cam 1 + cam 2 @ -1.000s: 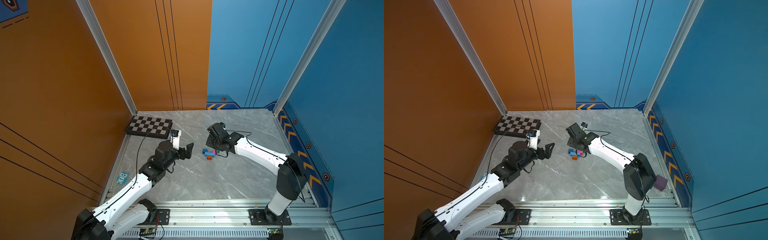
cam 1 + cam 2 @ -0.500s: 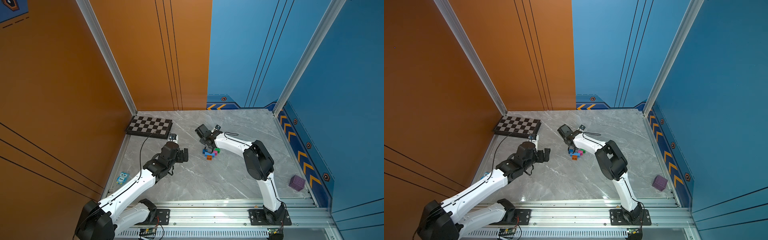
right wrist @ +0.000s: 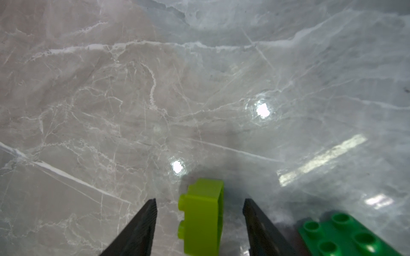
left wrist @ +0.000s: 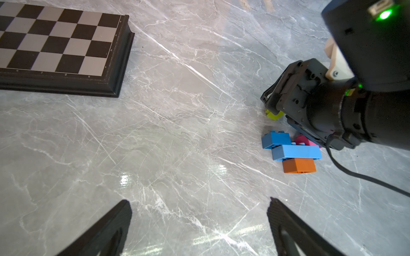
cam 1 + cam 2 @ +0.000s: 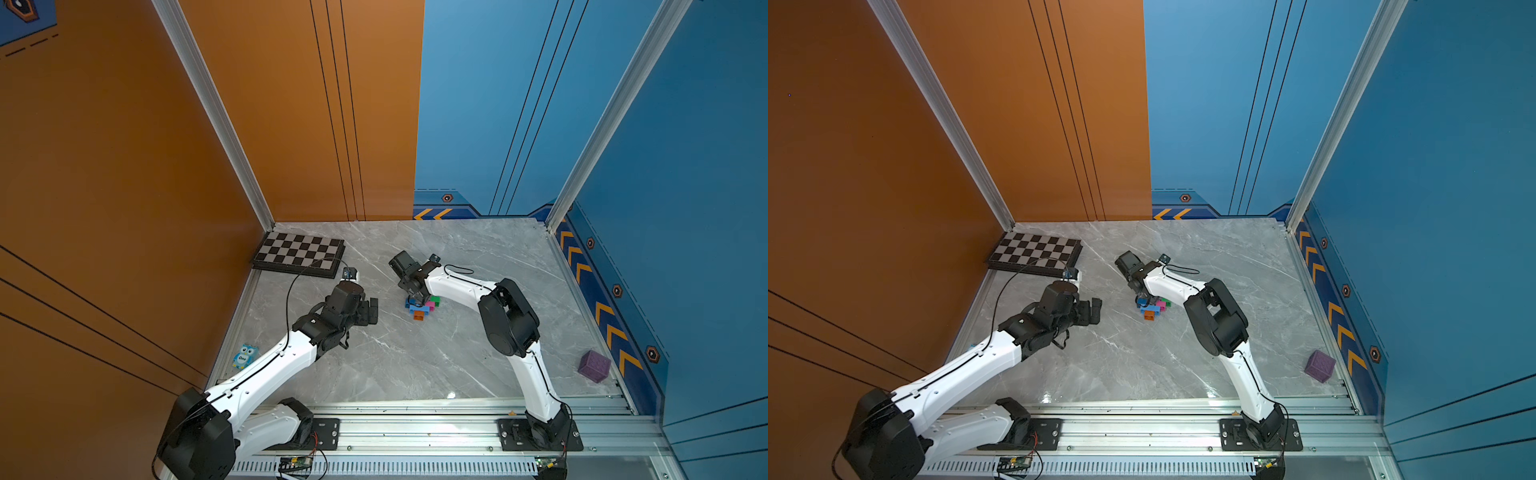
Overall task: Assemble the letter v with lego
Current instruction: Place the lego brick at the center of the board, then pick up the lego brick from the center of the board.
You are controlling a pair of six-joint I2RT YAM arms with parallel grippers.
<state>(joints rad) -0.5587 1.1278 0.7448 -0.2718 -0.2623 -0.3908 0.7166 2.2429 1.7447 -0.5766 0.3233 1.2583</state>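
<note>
The letter v (image 4: 296, 152) has my right arm reaching across it to the lime brick (image 4: 274, 114), so my left gripper should come in from its own side and pick up the lime brick.
The letter v (image 5: 419, 308) (image 5: 1152, 309) lies flat mid-floor in both top views. The left wrist view shows its lego: an orange brick (image 4: 299, 165), a light-blue brick (image 4: 296, 151), a blue brick (image 4: 276, 139) and a pink brick (image 4: 304, 140). A lime brick (image 4: 274, 115) (image 3: 203, 217) lies just past the blue one. My right gripper (image 3: 199, 199) (image 5: 415, 296) is open astride the lime brick, with gaps on both sides. A green brick (image 3: 341, 237) lies beside it. My left gripper (image 4: 199, 200) (image 5: 372, 311) hangs open and empty, left of the figure.
A chessboard (image 5: 299, 253) lies at the far left corner. A blue owl toy (image 5: 245, 355) sits by the left wall. A purple studded cube (image 5: 594, 365) rests near the right wall. The mounting rail (image 5: 415, 432) runs along the front edge.
My right gripper's jaws have opened off the lime brick, which now lies free between them. The right arm's elbow has risen. The left gripper has shifted slightly nearer.
</note>
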